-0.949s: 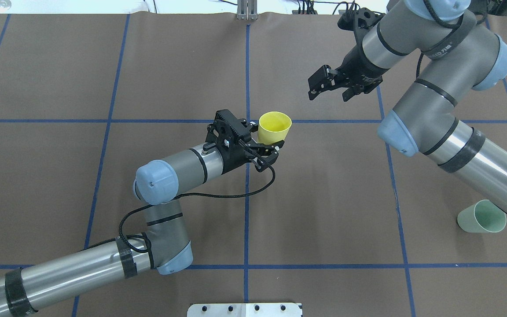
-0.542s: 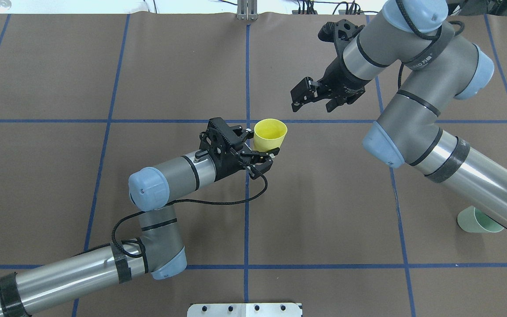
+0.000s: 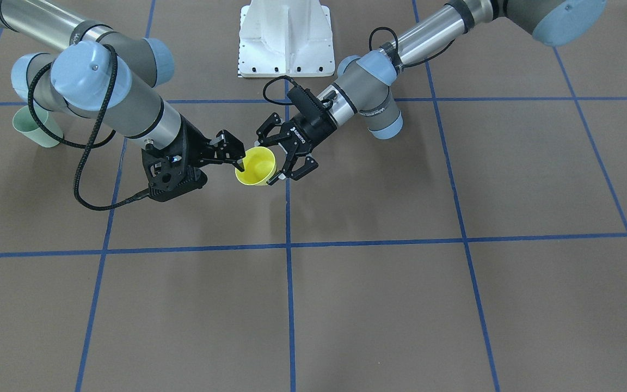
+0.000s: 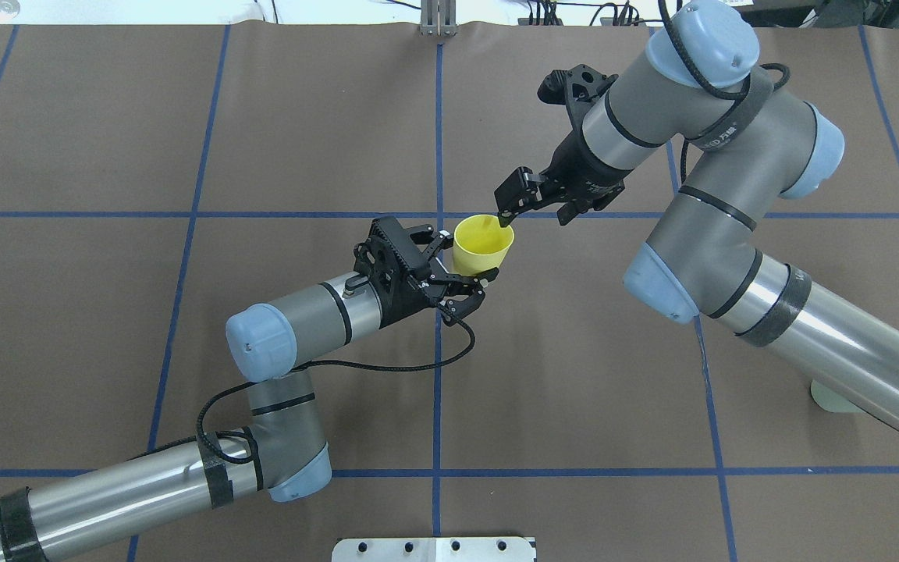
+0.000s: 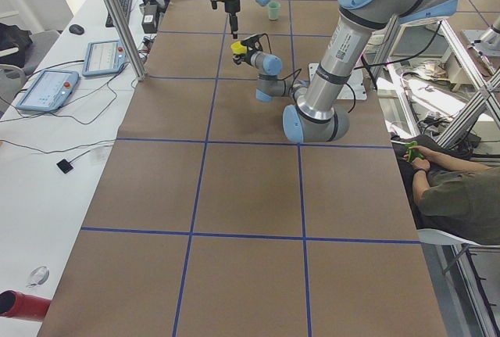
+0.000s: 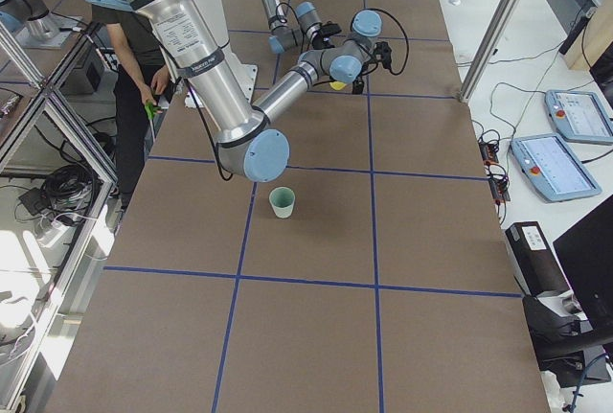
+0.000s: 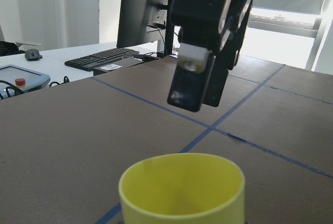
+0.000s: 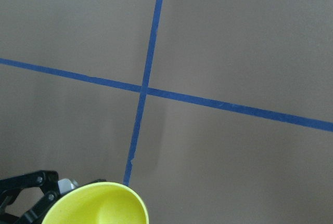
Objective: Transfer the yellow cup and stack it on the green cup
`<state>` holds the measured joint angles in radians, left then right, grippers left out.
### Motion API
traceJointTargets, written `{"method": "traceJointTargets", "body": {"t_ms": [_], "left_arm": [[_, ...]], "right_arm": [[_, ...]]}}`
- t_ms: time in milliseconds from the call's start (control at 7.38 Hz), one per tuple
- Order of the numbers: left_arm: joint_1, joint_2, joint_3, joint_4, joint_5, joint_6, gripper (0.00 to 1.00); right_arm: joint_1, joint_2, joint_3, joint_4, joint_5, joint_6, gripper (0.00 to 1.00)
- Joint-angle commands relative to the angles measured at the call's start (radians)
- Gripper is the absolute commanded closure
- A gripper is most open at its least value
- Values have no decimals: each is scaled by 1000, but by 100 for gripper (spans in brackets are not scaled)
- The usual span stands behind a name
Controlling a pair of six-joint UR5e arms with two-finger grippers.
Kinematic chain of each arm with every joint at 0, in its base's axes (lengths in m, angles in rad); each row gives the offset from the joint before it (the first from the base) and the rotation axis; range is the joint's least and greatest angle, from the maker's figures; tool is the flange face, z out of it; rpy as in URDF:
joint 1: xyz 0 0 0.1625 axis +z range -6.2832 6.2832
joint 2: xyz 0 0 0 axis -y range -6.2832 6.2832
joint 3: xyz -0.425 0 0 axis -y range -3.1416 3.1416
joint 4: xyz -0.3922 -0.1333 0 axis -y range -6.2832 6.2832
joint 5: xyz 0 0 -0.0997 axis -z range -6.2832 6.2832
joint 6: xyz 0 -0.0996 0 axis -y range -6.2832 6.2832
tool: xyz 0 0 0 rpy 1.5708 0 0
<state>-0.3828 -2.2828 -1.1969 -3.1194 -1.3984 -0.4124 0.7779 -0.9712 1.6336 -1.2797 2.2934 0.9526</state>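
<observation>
The yellow cup (image 3: 257, 166) should go down deep inside when the robot lowers it, with a yellow part of the cup still showing, because the green cup's wide opening (image 3: 28, 120) faces up.
The yellow cup (image 4: 482, 243) is held upright above the table's middle, rim up. My left gripper (image 4: 467, 256) is shut on its lower wall. It also shows in the front view (image 3: 256, 166), where the left gripper (image 3: 280, 157) grips it from the view's right. My right gripper (image 4: 535, 211) is open; one finger (image 3: 239, 157) is at the cup's far rim, and it hangs above the cup (image 7: 182, 187) in the left wrist view. The green cup (image 6: 282, 202) stands upright on the table at the right, mostly hidden under the right arm in the overhead view (image 4: 828, 398).
Brown table cover with blue tape grid lines (image 4: 438, 390). White robot base plate (image 3: 285, 38) at the near edge. An operator (image 5: 449, 188) sits beside the table. Monitors and pendants (image 6: 556, 164) lie past the table's far edge.
My right gripper has moved left and down from the far right to the yellow cup's rim. The left arm shifted slightly with the cup. The right arm now covers most of the green cup.
</observation>
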Motion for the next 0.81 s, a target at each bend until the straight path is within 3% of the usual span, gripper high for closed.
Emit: {"method": "traceJointTargets", "body": {"t_ms": [0,136,542,678], "left_arm": [[2,2,2,-21,13,53,40],[15,9,2,-27,42,82,40],[28,6,-1,-27,50,87,40],[35,5,-4,-27,50,87,40]], "right_arm": [[-28,-4,0,-1,6,5,7],[-29,-10,2,-3,17,6,10],[-31,-11,18,0,54,9,29],[-32,-4,19,2,52,29,29]]}}
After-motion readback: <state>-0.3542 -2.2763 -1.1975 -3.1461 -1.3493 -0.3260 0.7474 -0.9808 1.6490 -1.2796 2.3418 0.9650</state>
